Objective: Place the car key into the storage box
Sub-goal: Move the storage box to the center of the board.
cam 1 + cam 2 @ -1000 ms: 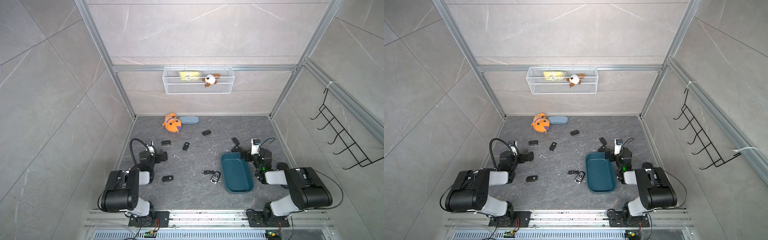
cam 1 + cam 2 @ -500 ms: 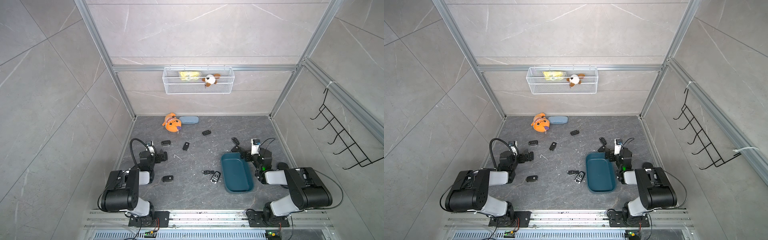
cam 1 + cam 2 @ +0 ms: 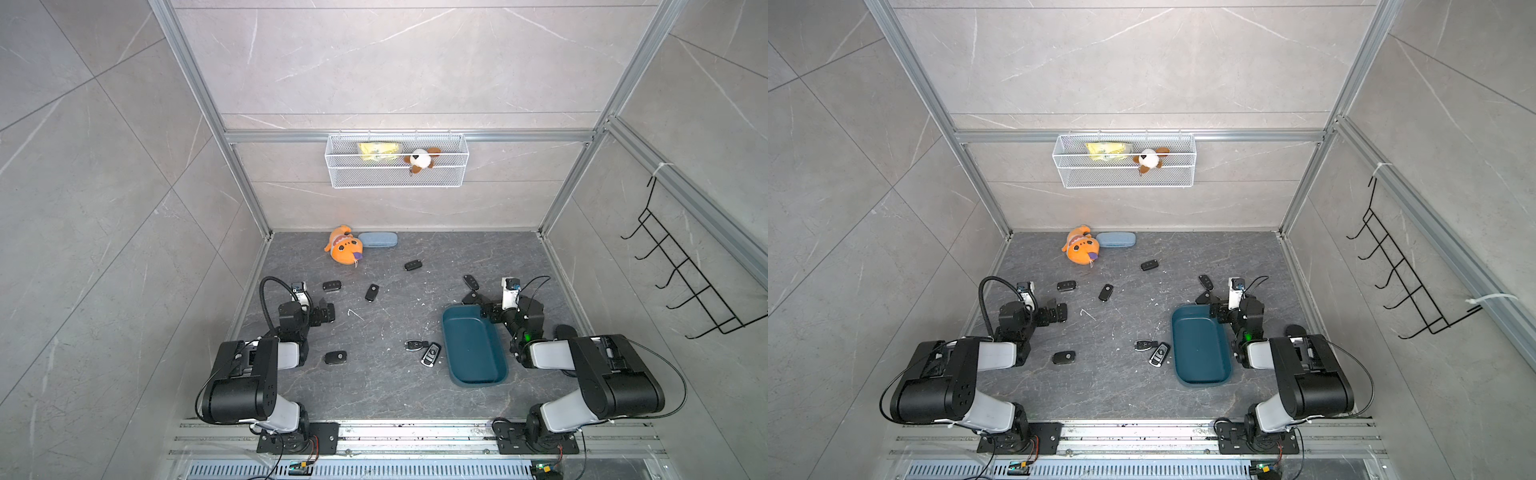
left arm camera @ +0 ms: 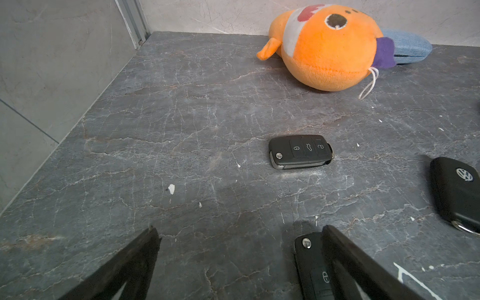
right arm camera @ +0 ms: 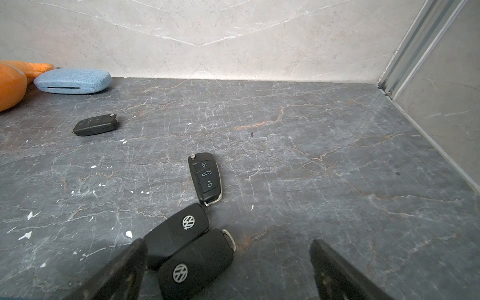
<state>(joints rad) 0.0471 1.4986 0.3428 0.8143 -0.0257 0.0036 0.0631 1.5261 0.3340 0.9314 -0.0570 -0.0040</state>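
The storage box [image 3: 474,350] is far from the keys [image 3: 332,285] by my left gripper, so my right gripper should move the storage box toward the middle first.
The storage box [image 3: 473,349], a dark teal bin, lies empty on the floor at front right. Several black car keys are scattered around it. My left gripper [image 4: 239,231] is open and low over the floor, with one key [image 4: 311,265] lying against the inner side of one finger. My right gripper [image 5: 226,244] is open just behind the box's far end. Two keys with round silver logos lie there, one [image 5: 194,265] between the jaws and one [image 5: 179,231] by the fingertip. In both top views a key pair [image 3: 423,350] lies just left of the box.
An orange plush toy [image 3: 344,250] and a pale blue case [image 3: 377,240] sit at the back wall. A white wire basket [image 3: 397,176] hangs above them. A black hook rack [image 3: 685,282] is on the right wall. More keys [image 3: 372,292] lie mid-floor.
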